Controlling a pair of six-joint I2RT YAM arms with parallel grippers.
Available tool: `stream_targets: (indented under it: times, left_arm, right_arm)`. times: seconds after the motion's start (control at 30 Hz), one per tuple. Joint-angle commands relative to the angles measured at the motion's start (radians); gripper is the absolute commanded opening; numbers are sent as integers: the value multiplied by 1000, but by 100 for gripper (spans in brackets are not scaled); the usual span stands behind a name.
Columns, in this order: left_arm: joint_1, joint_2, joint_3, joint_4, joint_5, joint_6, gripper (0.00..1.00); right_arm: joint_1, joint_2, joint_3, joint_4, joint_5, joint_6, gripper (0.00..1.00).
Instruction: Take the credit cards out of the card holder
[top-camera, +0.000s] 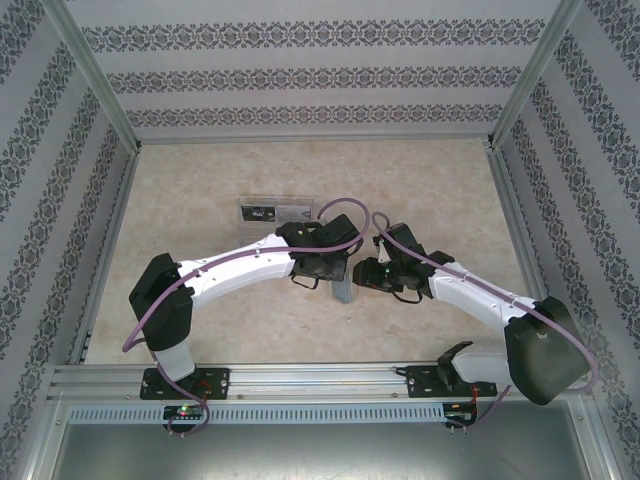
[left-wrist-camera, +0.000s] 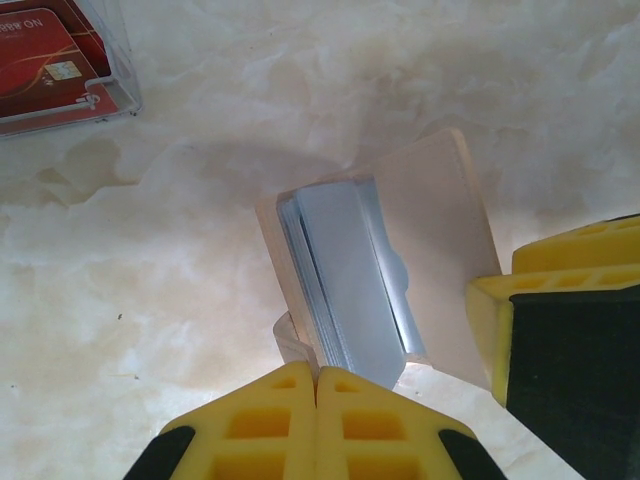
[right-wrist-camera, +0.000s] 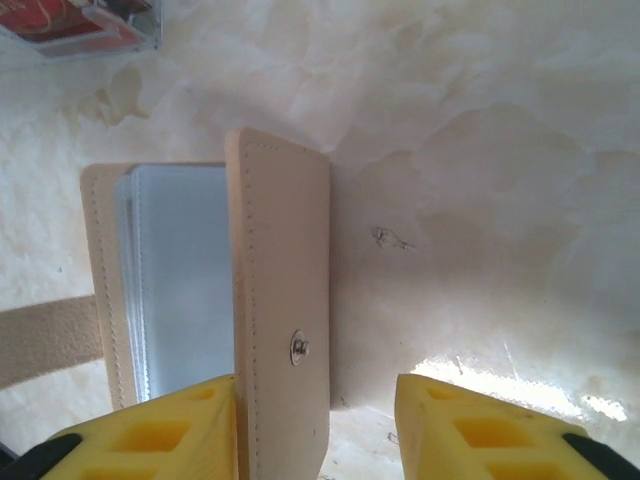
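The card holder's flap is standing on edge (right-wrist-camera: 284, 270) next to the stacked clear sleeves, so the robot's right gripper should keep the flap open while its left gripper flips the sleeves (right-wrist-camera: 186, 270) over.
The tan card holder (left-wrist-camera: 440, 230) lies open on the marble table, its flap (right-wrist-camera: 280, 250) standing up on edge. Inside it sits a stack of pale blue-grey plastic card sleeves (left-wrist-camera: 345, 270), also seen beside the flap (right-wrist-camera: 185, 270). My left gripper (left-wrist-camera: 317, 372) is shut on the holder's thin tan strap (right-wrist-camera: 40, 340) at its near end. My right gripper (right-wrist-camera: 315, 395) is open astride the upright flap, with its left finger against the flap and its right finger well apart from it. In the top view both grippers meet over the holder (top-camera: 345, 291).
A clear plastic tray (top-camera: 275, 212) with red and dark cards stands just behind the arms, and shows at the upper left of both wrist views (left-wrist-camera: 60, 70) (right-wrist-camera: 90, 25). Patterned walls and metal rails ring the table.
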Motion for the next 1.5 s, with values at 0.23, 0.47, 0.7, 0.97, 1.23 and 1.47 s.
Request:
stream_targets:
  times: [0.23, 0.47, 0.7, 0.97, 1.23, 1.47]
  left_arm:
    - [27, -33, -21, -42, -50, 19, 0]
    - [125, -129, -211, 32, -29, 18, 10]
    - [231, -248, -372, 108, 42, 11, 65]
    - [228, -353, -440, 220, 91, -122, 82]
    - [207, -222, -413, 373, 312, -190, 64]
    - [203, -135, -414, 436, 355, -201, 59]
  right_arm:
    - [-2, 39, 15, 6, -43, -15, 0]
    - [29, 92, 62, 53, -87, 22, 0]
    - [80, 136, 103, 72, -45, 73, 0]
    - [90, 119, 76, 97, -7, 104, 0]
    - [88, 92, 18, 135, 17, 114, 0]
    - [88, 92, -23, 175, 20, 119, 0]
